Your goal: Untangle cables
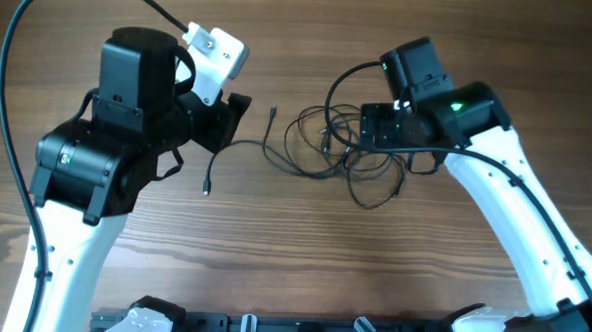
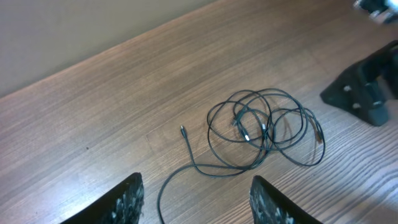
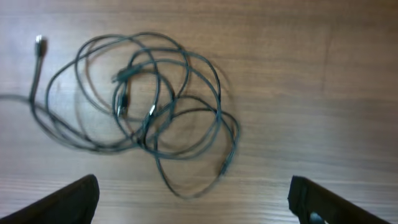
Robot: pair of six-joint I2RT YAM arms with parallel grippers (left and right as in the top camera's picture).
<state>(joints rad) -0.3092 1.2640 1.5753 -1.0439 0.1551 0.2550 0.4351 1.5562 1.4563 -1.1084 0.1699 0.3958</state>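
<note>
I expect the tangle of cables (image 2: pixel 267 127) to spread into wider loops when I pull it with my right gripper, since wood shows (image 2: pixel 227 124) between the loosely crossed loops.
The cables (image 1: pixel 339 153) lie as a loose tangle of thin dark loops in the middle of the wooden table. One strand (image 1: pixel 239 144) trails left to a plug (image 1: pixel 206 190), and another plug (image 1: pixel 272 112) points to the far side. My left gripper (image 1: pixel 230 123) hovers over that trailing strand. In the left wrist view this gripper (image 2: pixel 198 202) is open, with the strand (image 2: pixel 160 199) lying on the table between its fingers, untouched. My right gripper (image 1: pixel 378 128) sits over the tangle's right edge. The right wrist view shows this gripper (image 3: pixel 196 205) wide open and empty, the tangle (image 3: pixel 152 112) just ahead of it.
Bare wood-grain table (image 1: pixel 302 246) surrounds the tangle. Thick black arm cables arc over the left arm (image 1: pixel 42 15) and beside the right wrist (image 1: pixel 345 83). A dark rail (image 1: pixel 299 331) runs along the near edge. The right gripper's body (image 2: pixel 367 93) shows in the left wrist view.
</note>
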